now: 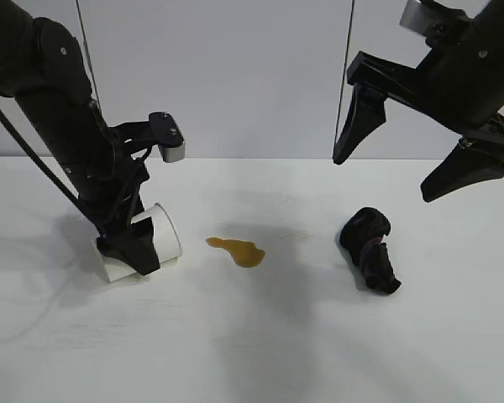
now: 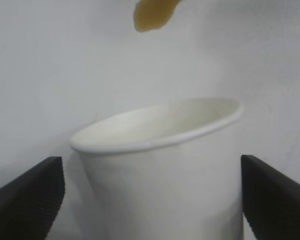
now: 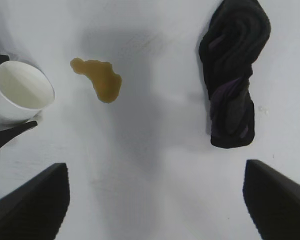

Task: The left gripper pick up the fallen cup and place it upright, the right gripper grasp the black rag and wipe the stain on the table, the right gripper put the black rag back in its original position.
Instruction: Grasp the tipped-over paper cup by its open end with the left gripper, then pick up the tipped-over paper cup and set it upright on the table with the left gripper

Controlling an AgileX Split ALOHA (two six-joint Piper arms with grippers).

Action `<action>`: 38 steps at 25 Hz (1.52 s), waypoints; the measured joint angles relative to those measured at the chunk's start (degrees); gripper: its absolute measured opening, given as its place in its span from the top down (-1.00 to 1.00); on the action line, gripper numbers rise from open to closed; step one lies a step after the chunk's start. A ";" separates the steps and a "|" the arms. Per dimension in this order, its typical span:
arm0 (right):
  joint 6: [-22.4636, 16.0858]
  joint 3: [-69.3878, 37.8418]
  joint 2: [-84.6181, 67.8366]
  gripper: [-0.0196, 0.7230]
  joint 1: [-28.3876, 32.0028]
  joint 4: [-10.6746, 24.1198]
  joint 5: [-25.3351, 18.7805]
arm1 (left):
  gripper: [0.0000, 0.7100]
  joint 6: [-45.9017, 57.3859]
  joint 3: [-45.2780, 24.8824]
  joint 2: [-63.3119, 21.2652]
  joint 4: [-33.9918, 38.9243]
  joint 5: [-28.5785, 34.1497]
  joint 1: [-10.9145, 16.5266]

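Observation:
I expect the white paper cup (image 1: 165, 232) to be empty when I lift it upright, because a clean white gap (image 1: 194, 242) lies between the stain and the cup's opening.
The white paper cup (image 1: 164, 231) lies on its side at the left of the table (image 1: 260, 336), with its mouth towards the stain. My left gripper (image 1: 139, 245) is down at the table, open, with one finger on each side of the cup and a small gap on one side only. In the left wrist view the cup (image 2: 160, 165) sits between the fingers (image 2: 27, 200). The brown stain (image 1: 238, 250) lies just right of the cup. The black rag (image 1: 370, 250) lies further right. My right gripper (image 1: 385, 175) hangs open and empty, high above the rag.
The right wrist view looks down on the cup (image 3: 20, 92), the stain (image 3: 100, 80) and the rag (image 3: 232, 75), with bare white table between them. A pale wall stands behind the table.

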State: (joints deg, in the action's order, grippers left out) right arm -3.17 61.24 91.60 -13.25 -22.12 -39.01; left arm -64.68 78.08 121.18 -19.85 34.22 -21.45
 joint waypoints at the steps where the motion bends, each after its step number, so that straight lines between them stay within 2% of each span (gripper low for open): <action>1: 0.00 0.00 0.00 -0.81 0.00 0.00 0.12 | -0.86 0.00 0.00 0.00 -0.54 -0.31 0.00; 7: 0.00 0.00 0.00 -0.81 0.00 0.00 0.28 | -0.72 0.05 0.00 0.00 -0.95 -0.42 0.00; 17: 0.00 0.00 0.00 -0.81 0.00 0.00 0.93 | -0.69 2.74 0.00 0.18 -1.01 0.02 0.00; 24: 0.00 0.00 0.00 -0.81 0.00 0.00 0.93 | -0.23 3.89 0.05 1.64 -1.20 0.58 0.00; 29: 0.00 0.00 0.00 -0.81 0.00 -0.04 0.98 | -0.12 1.62 0.05 -0.03 -1.90 1.24 0.00; 31: 0.00 0.00 0.00 -0.81 0.00 -0.04 0.98 | -0.11 -4.21 0.05 -1.50 -7.31 3.17 0.89; 33: 0.00 0.00 0.00 -0.81 0.00 -0.04 0.98 | -0.11 -12.78 -0.37 -3.68 -17.44 6.48 2.79; 38: 0.00 0.00 0.00 -0.81 0.00 -0.04 0.98 | -0.11 -38.24 -8.08 -8.95 -49.20 14.67 12.80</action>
State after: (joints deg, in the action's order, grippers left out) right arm -3.17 61.24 91.60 -13.25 -22.15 -38.03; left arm -102.92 70.00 112.23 -69.05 48.89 -8.65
